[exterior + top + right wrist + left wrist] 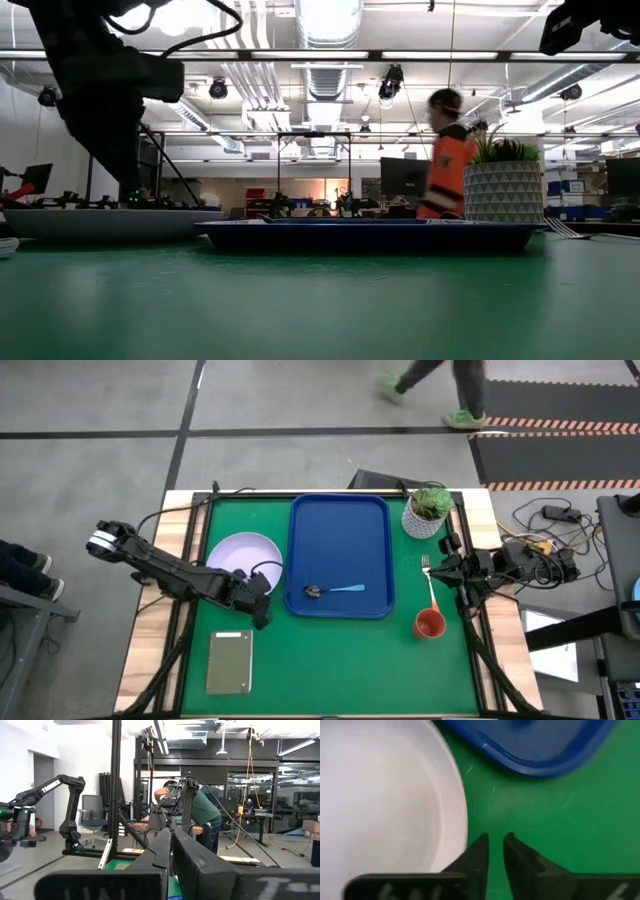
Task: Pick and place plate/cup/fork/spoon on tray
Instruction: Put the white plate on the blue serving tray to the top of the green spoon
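Note:
Next, my left gripper opens its fingers and brings them around the plate's rim (462,837), as they are nearly shut beside the plate, over the green mat (496,830).
The lavender plate (243,557) rests on the green mat, left of the blue tray (340,520). The blue-handled spoon (335,591) lies on the tray near its near rim. The orange-handled fork (432,585) and the red-orange cup (429,624) sit on the mat right of the tray. My left gripper (262,605) hovers beside the plate's near right rim (455,815), its fingers almost together and holding nothing (495,845). My right gripper (440,567) is shut and empty at the right edge, beside the fork (172,837).
A grey slab (229,661) lies at the near left. A white pot with a green plant (428,512) stands at the far right corner. Cables lie off the right edge. A person (445,150) moves in the room behind the table.

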Robot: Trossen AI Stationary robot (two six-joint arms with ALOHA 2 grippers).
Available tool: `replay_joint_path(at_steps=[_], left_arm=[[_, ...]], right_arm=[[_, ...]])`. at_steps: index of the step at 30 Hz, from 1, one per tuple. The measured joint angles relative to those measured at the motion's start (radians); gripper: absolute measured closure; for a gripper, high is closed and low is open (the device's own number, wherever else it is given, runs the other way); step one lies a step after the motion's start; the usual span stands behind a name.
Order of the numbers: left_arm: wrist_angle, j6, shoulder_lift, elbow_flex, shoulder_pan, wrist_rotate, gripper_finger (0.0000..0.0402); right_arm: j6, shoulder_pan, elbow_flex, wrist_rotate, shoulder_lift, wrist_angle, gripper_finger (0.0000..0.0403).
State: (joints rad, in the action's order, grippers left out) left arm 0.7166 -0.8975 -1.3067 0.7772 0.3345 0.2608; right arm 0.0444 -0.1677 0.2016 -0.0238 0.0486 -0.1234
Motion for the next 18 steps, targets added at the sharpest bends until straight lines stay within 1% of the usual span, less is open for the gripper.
replay_joint_path(at_steps=[2,5,9,10,14,18], left_arm=[[-0.003,0.106,0.0,-0.001,0.001,0.027,0.0332],[-0.002,0.232,-0.01,-0.003,0.001,0.097,0.0297],[-0.002,0.361,-0.034,-0.004,0.001,0.111,0.0266],[-0.002,0.381,-0.04,-0.007,0.001,0.111,0.0263],[-0.011,0.381,-0.063,-0.027,0.001,0.111,0.0261],[-0.059,0.381,-0.077,-0.065,0.001,0.111,0.0261]], right_arm=[[0.0,0.0,0.0,0.0,0.0,0.0,0.0394],[0.0,0.0,0.0,0.0,0.0,0.001,0.0394],[0.0,0.0,0.001,0.0,0.0,0.007,0.0394],[0.0,0.0,0.001,0.0,0.0,0.008,0.0394],[0.0,0.0,0.001,0.0,0.0,0.011,0.0394],[0.0,0.0,0.001,0.0,0.0,0.014,0.0394]])
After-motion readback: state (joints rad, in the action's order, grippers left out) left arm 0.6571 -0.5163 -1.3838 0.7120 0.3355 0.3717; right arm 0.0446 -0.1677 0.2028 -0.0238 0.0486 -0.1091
